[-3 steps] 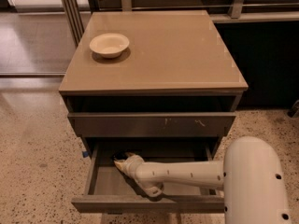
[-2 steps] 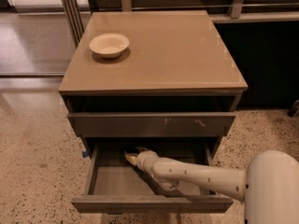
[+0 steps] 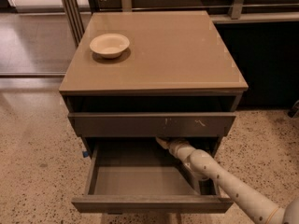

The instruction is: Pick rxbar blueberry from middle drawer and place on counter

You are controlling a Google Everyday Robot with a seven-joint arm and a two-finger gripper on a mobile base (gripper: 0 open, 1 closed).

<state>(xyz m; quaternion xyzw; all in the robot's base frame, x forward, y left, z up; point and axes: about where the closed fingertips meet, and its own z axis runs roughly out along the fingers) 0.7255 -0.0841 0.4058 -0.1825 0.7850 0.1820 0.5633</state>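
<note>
Next, I pull the rxbar blueberry forward over the open drawer's bottom [image 3: 147,176] before I lift it to the counter, because my gripper is deep under the upper drawer front [image 3: 154,125].
The middle drawer [image 3: 149,203] is pulled out below the cabinet, and its bare grey floor shows. My white arm comes in from the lower right and reaches deep into it. My gripper [image 3: 162,143] is at the drawer's back, mostly hidden under the drawer front above. The rxbar blueberry is hidden from view. The tan counter [image 3: 168,55] tops the cabinet.
A cream bowl [image 3: 109,45] sits on the counter's back left. The upper drawer front [image 3: 152,124], with small white scratch marks, overhangs the back of the open drawer. Speckled floor surrounds the cabinet, with a dark cabinet wall to the right.
My arm has swung from the drawer's front left toward its back middle, and the gripper has slipped under the upper drawer front.
</note>
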